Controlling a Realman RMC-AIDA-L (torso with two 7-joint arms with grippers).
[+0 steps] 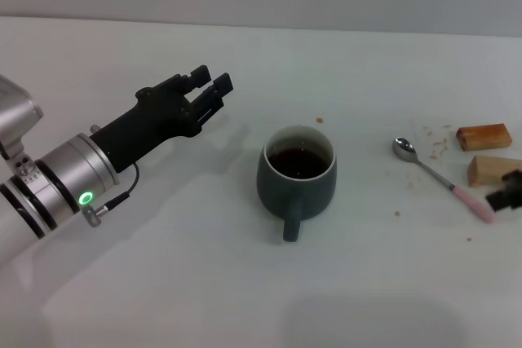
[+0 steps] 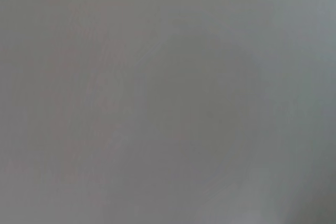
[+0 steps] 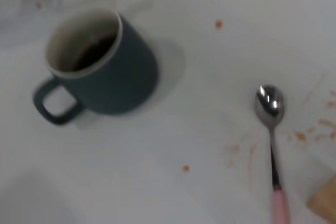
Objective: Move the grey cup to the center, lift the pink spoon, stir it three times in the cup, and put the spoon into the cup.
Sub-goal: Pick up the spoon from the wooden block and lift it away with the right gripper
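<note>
I should keep moving my right gripper toward the handle's end until its fingers close around it, since the pink spoon's handle lies clear of the tan block.
The grey cup stands upright at the table's middle, with dark brown liquid inside and its handle toward me. It also shows in the right wrist view. The pink spoon lies flat on the table to the right of the cup, bowl toward the cup and pink handle toward the right edge; it also shows in the right wrist view. My left gripper is open and empty, held above the table to the left of the cup and apart from it. My right gripper shows only as a black part at the right edge, next to the spoon's handle end.
Two wooden blocks, one tan and one orange-brown, lie at the far right behind the spoon's handle; the tan block's corner shows in the right wrist view. Small brown crumbs are scattered near the spoon. The left wrist view shows only plain surface.
</note>
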